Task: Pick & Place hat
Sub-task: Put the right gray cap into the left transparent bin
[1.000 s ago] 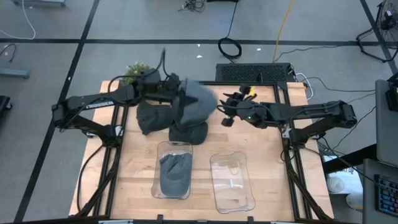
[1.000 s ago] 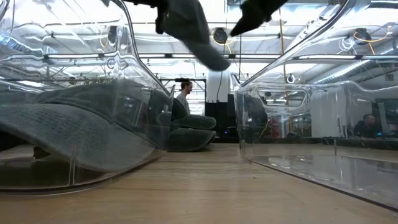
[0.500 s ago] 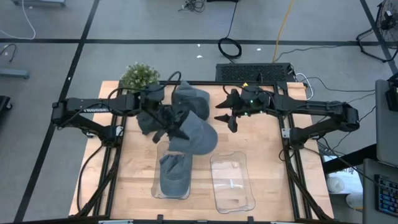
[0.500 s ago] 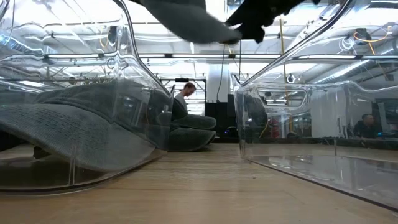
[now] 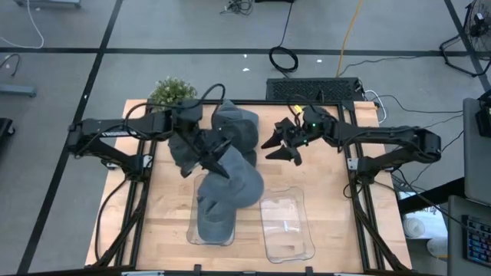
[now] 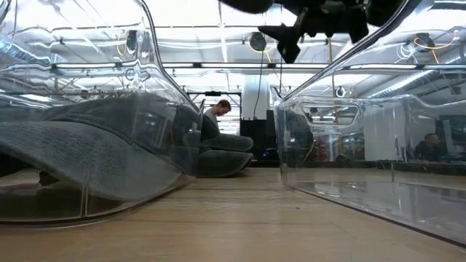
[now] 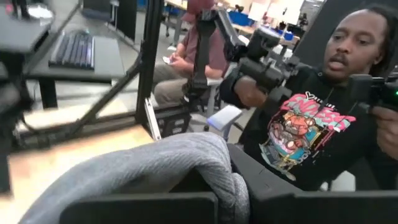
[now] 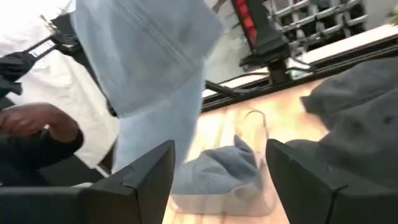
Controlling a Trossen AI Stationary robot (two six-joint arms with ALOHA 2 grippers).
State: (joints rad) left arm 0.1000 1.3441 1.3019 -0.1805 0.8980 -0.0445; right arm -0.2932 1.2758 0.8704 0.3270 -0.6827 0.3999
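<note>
Next, I take the hat's drooping side with my right gripper before I take the hat's edge flat with my left gripper, because the held hat's edge is bunched in my left gripper.
A grey hat hangs from my left gripper, which is shut on it, above the left clear container. Another grey hat lies inside that container. More grey hats are piled on the table's far middle. My right gripper stands open in the air right of the held hat, nothing between its fingers. In the low view my right gripper's dark fingers show at the top. My left gripper pinches a bunched, rolled edge of the hat between its two fingers. The fingers reach in roughly level from the table's left. The hat is lifted clear and droops from the fingers toward the near right, over the left container.
An empty clear container stands right of the filled one near the front edge. A small green plant sits at the far left corner, a keyboard off the table's right side. People sit beyond the table in the wrist and low views.
My left gripper has carried the hat from above the far pile toward the near edge, over the left container, rolling its wrist as it went. My right gripper has opened, turned and dropped a little, standing apart from the hat.
</note>
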